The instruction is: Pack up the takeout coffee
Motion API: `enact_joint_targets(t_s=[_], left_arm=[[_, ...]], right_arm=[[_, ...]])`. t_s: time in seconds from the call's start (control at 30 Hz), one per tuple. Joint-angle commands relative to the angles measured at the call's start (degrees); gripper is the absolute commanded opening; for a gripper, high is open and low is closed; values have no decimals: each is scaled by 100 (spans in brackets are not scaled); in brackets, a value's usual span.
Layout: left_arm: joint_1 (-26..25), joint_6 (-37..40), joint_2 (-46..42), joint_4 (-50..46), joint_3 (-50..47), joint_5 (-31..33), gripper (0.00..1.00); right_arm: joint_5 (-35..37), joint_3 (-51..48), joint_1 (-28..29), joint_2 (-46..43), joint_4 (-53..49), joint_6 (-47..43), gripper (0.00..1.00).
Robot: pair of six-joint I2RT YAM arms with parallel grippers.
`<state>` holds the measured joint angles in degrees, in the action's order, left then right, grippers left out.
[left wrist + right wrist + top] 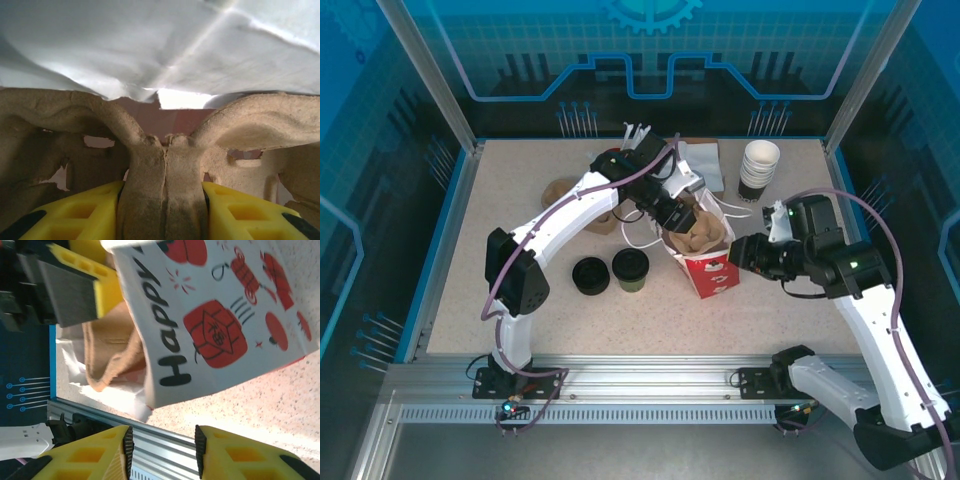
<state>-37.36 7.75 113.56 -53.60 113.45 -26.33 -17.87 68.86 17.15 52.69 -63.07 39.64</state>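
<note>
My right gripper needs to hold the bag's rim (142, 352) while my left gripper pushes the brown carrier down, because the carrier takes up the tilted bag's opening (702, 236).
The takeout coffee (631, 269), a short olive-brown cup with a black lid, stands on the table left of the red-and-white bag (710, 268). My left gripper (690, 220) is over the bag's open mouth, shut on the middle ridge of a brown pulp cup carrier (165, 190) that sits partly inside the bag (150, 45). The carrier (705, 233) fills the bag's opening. My right gripper (740, 250) is open just right of the bag, with nothing between its fingers. From the right wrist, the right gripper (164, 452) stands apart from the printed bag wall (215, 325).
A low black ring-shaped piece (590, 275) lies beside the coffee. A stack of lidless cups (758, 165) stands at the back right, with a grey flat item (705, 165) behind the bag. Another brown carrier (560, 192) lies under the left arm.
</note>
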Motion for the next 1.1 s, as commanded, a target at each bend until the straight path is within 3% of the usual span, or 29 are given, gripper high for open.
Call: enact_joint_targets(t_s=[0.0,0.33,0.9,1.07], left_arm=[[-46,-223,-9,34,133,38,42],[-104,-267,-4,35,53,60,42],[-92,-398,145,10,298,167,42],[-94,-423,175,-17,373,138,41]], right_arm=[[-328,-332,153,-96,479,394,40],[-434,-724,216,-189,1367,747,39],[-736,-813,218,-267,1746,882,39],[-500,-893,210,-267,1711,829,37]])
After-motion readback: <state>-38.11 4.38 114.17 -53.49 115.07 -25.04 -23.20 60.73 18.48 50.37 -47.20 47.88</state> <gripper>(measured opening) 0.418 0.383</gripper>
